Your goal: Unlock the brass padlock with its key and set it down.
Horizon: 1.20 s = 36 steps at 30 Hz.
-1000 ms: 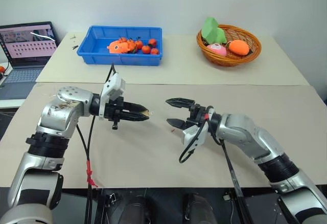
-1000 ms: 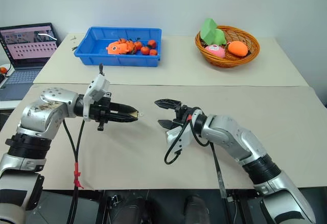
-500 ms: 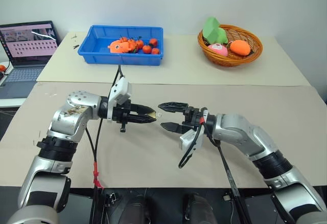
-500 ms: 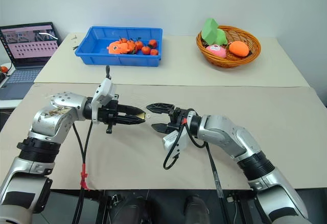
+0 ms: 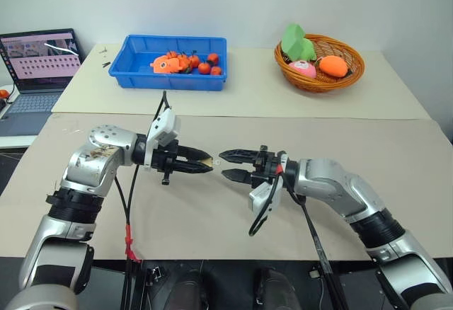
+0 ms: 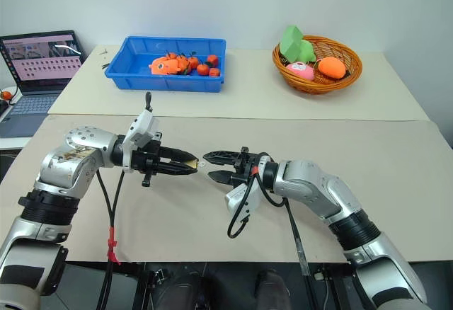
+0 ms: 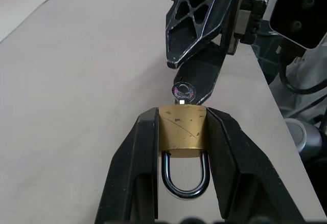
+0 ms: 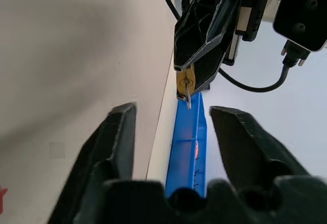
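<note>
My right gripper needs to line up and move in before it pinches the key's head [image 7: 184, 92] to turn it, because the key [image 8: 188, 94] is off-center beyond my right gripper's open fingers.
The brass padlock [image 7: 182, 127] is pinched between the two black fingers of my left gripper [image 5: 205, 162], held above the table with its silver shackle pointing back toward the wrist. The small silver key [image 7: 182, 91] sticks out of the padlock's free end. My right gripper [image 5: 224, 165] faces the left one, tips almost meeting it. Its fingers stand apart with nothing between them. In the right wrist view the padlock [image 8: 185, 81] and key [image 8: 188, 98] hang just beyond the fingertips.
A blue bin [image 5: 166, 81] with orange toys sits at the back left. A wicker basket [image 5: 318, 83] with toy food is at the back right. A laptop [image 5: 39, 59] stands at the far left. Cables hang from both wrists over the beige table [image 5: 212, 225].
The right gripper has come closer to the left gripper's tip, and its fingers have narrowed from wide open. The left gripper keeps its hold on the padlock.
</note>
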{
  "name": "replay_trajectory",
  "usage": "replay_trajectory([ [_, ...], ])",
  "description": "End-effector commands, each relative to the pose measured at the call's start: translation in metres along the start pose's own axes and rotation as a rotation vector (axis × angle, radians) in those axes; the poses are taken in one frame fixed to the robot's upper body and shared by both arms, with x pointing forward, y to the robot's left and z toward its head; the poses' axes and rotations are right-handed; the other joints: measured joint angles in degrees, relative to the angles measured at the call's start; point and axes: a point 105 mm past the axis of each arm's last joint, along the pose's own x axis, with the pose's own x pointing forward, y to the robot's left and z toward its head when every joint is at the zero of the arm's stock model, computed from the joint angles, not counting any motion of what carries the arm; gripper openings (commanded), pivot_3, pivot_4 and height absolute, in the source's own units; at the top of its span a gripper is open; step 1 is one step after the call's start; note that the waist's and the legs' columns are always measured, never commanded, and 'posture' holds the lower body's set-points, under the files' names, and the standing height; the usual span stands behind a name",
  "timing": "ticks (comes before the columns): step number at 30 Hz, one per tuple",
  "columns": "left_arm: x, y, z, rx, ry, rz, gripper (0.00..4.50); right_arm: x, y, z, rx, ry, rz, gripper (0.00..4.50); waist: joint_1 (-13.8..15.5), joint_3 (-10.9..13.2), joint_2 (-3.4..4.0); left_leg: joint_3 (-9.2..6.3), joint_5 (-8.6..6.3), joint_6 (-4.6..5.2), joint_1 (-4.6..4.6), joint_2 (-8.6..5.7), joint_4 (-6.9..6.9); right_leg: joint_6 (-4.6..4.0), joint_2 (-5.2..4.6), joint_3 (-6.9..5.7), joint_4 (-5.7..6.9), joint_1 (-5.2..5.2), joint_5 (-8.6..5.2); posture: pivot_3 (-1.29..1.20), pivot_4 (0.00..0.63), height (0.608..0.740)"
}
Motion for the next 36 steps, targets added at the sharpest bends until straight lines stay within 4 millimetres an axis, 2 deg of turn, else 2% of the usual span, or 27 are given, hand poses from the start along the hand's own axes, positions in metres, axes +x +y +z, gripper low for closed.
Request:
replay_trajectory([
  [1,-0.0019,-0.0013,0.01,0.05,0.003,-0.009,0.84,-0.0018,-0.0156,0.0073,-0.035,-0.031,-0.057,1.34,0.0,0.0,0.0,0.0,0.0,0.0,0.0,0.0,0.0,0.0,0.0,0.0,0.0,0.0,0.0,0.0,0.15,0.692],
  [2,-0.0017,-0.0016,0.0099,0.048,0.003,-0.011,0.84,-0.0017,-0.0165,0.0068,-0.04,-0.029,-0.06,1.08,0.0,0.0,0.0,0.0,0.0,0.0,0.0,0.0,0.0,0.0,0.0,0.0,0.0,0.0,0.0,0.0,0.15,0.692],
  [3,-0.0015,-0.0014,0.0099,0.046,0.003,-0.01,0.84,-0.0016,-0.0171,0.0064,-0.04,-0.028,-0.061,0.57,0.0,0.0,0.0,0.0,0.0,0.0,-0.01,0.0,0.0,0.0,0.0,0.0,0.0,0.0,0.0,0.0,0.15,0.692],
  [5,-0.001,-0.0008,0.0103,0.048,0.0,-0.008,0.84,-0.0015,-0.0177,0.0062,-0.039,-0.027,-0.062,0.07,0.0,0.0,0.0,0.0,0.0,0.0,0.0,0.0,0.0,0.0,0.0,0.0,0.0,0.0,0.0,0.0,0.15,0.692],
  [31,0.0006,0.0024,0.0115,0.039,-0.007,0.005,0.84,0.0049,-0.0141,0.0108,-0.123,-0.013,-0.05,0.03,0.0,0.0,0.0,0.0,0.0,0.0,-0.01,0.0,0.01,0.0,0.0,0.0,0.01,0.0,0.0,0.0,0.15,0.692],
  [33,0.0006,0.0022,0.0114,0.038,-0.007,0.005,0.84,0.0049,-0.015,0.0097,-0.126,-0.008,-0.054,0.62,0.0,0.0,0.0,0.0,0.0,0.0,0.0,0.0,0.01,0.0,0.0,0.0,0.01,0.0,0.0,0.0,0.15,0.692],
  [34,0.0007,0.0022,0.0113,0.037,-0.007,0.004,0.84,0.0049,-0.0152,0.0092,-0.129,-0.006,-0.056,0.72,0.0,0.0,0.0,0.0,0.0,0.0,0.0,0.0,0.01,0.0,0.0,0.0,0.01,0.0,0.0,0.0,0.15,0.692],
  [35,0.0008,0.0022,0.0113,0.036,-0.008,0.005,0.84,0.005,-0.0152,0.0091,-0.129,-0.005,-0.056,1.17,0.0,0.0,0.0,0.01,0.0,0.0,0.0,0.0,0.01,0.0,0.0,0.0,0.01,0.0,0.0,0.0,0.15,0.692],
  [36,0.0008,0.0022,0.0113,0.036,-0.007,0.005,0.84,0.005,-0.0152,0.0091,-0.13,-0.005,-0.056,1.43,0.0,0.0,0.0,0.01,0.0,0.0,0.0,0.0,0.01,0.0,0.0,0.0,0.01,0.0,0.0,0.0,0.15,0.692],
])
